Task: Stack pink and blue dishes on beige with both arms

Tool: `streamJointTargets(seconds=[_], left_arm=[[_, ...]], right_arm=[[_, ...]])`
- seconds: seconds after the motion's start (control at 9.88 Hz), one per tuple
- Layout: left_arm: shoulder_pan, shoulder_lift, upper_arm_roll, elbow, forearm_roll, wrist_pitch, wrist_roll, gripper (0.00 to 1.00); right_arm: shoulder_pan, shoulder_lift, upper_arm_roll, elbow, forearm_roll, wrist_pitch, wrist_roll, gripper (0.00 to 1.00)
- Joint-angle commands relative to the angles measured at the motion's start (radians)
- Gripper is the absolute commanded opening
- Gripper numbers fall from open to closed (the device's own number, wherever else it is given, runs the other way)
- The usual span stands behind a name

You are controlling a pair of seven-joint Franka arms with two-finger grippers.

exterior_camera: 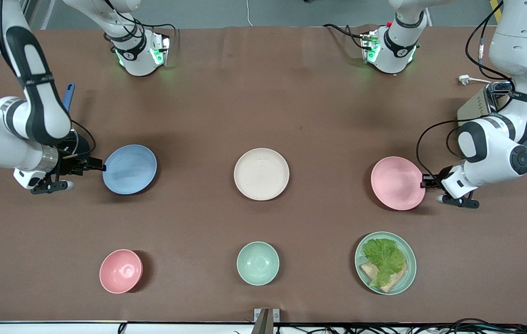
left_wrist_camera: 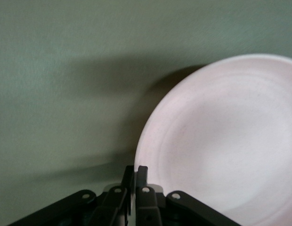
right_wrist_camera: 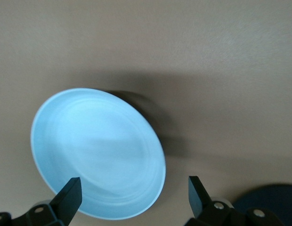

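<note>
When I stack the blue plate (exterior_camera: pixel 129 170) on the pink plate (exterior_camera: pixel 398 183), the blue plate should nest, leaving just a thin pink edge: their round outlines match.
The pale blue plate (exterior_camera: pixel 129 169) lies toward the right arm's end of the table and looks slightly tilted over a dark shadow. My right gripper (exterior_camera: pixel 100 165) is at its rim, open wide; in the right wrist view the gripper (right_wrist_camera: pixel 134 182) has the blue plate's (right_wrist_camera: pixel 96 150) edge between its spread fingers. The pale pink plate (exterior_camera: pixel 397 183) is tilted at the left arm's end, and my left gripper (exterior_camera: pixel 426 182) is shut on its rim. In the left wrist view the gripper (left_wrist_camera: pixel 135 169) pinches the edge of the pink plate (left_wrist_camera: pixel 221 141). The beige plate (exterior_camera: pixel 261 174) sits flat midway between them.
Nearer the front camera stand a small pink bowl (exterior_camera: pixel 121 271), a pale green bowl (exterior_camera: pixel 257 263) and a green plate with lettuce and bread (exterior_camera: pixel 409 269). A shiny metal appliance (exterior_camera: pixel 488 104) stands by the left arm. A blue handle (exterior_camera: pixel 68 95) shows beside the right arm.
</note>
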State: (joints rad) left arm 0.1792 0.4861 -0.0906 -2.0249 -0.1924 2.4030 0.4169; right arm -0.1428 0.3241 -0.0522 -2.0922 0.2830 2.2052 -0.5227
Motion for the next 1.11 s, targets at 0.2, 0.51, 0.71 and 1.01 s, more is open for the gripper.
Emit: streamJointTargets(seconds=[0.2, 0.51, 0.71, 1.01], left_arm=[[-0.012, -0.173, -0.169, 0.012, -0.022, -0.149, -0.246, 0.0], [-0.036, -0.186, -0.444, 0.038, -0.01, -0.186, -0.71, 0.0], [-0.212, -0.12, -0.456, 0.078, -0.007, -0.145, -0.957, 0.0], [-0.352, 0.043, -0.456, 0.115, 0.195, 0.025, -1.286, 0.0]], right_arm=[[-0.008, 0.072, -0.018, -0.05, 0.205, 0.077, -0.236, 0.93], [-0.012, 0.082, -0.018, -0.097, 0.271, 0.136, -0.347, 0.76], [-0.014, 0.095, -0.018, -0.097, 0.292, 0.137, -0.352, 0.68], [-0.017, 0.116, -0.02, -0.097, 0.304, 0.139, -0.355, 0.51]])
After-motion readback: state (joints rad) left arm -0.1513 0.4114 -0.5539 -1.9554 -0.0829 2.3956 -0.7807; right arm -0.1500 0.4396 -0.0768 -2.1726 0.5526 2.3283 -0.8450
